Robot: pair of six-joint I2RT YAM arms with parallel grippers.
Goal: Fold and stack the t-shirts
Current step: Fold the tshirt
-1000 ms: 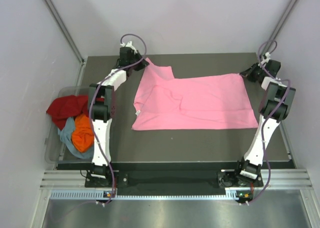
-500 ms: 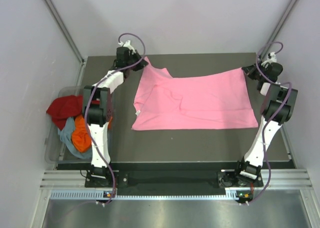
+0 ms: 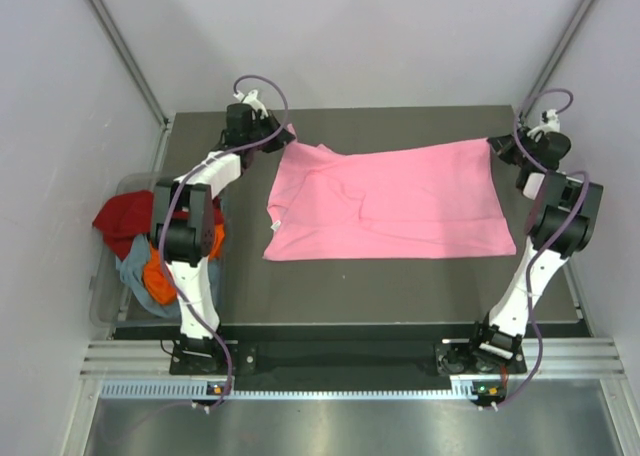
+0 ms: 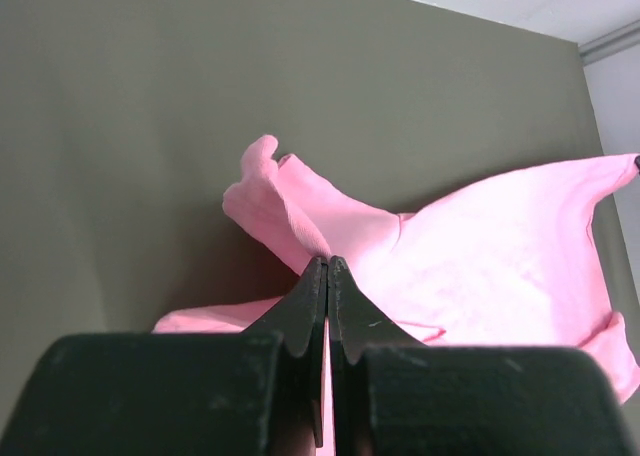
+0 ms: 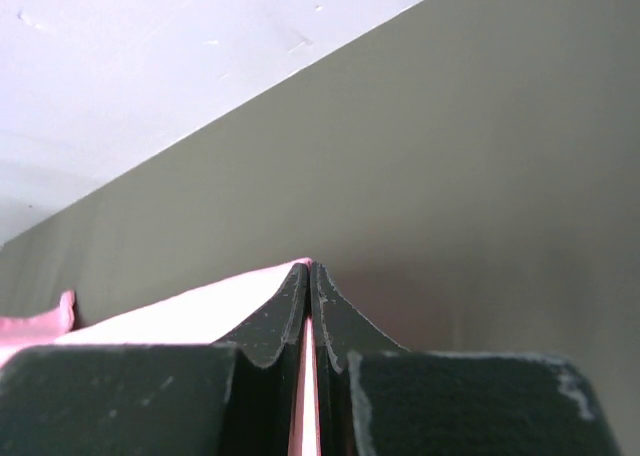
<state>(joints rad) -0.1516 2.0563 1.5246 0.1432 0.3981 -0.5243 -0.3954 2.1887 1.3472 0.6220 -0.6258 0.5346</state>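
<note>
The pink t-shirt's far edge [image 3: 400,158] still sags between my grippers, so my right gripper should first help pull it tight, then lower its corner over the near part of the t-shirt before letting go.
The bright pink t-shirt [image 3: 390,201] lies spread across the dark table, its far edge lifted but still sagging between my two grippers. My left gripper [image 3: 283,134] is shut on the shirt's far left corner; in the left wrist view the gripper [image 4: 327,263] pinches a bunched fold of pink cloth [image 4: 300,211]. My right gripper [image 3: 493,143] is shut on the far right corner; in the right wrist view the gripper [image 5: 309,267] holds a thin pink edge [image 5: 190,311]. The dark red [image 3: 128,216], orange [image 3: 165,268] and grey-blue [image 3: 135,276] t-shirts lie heaped at the left.
A clear plastic bin [image 3: 108,301] at the table's left edge holds the heaped shirts. The dark table [image 3: 400,286] ends at a metal rail in front. Grey walls close in on the left, right and back.
Both grippers have moved outward and up, pulling the pink shirt's far edge straighter and tauter. The fold at the far left corner is still there.
</note>
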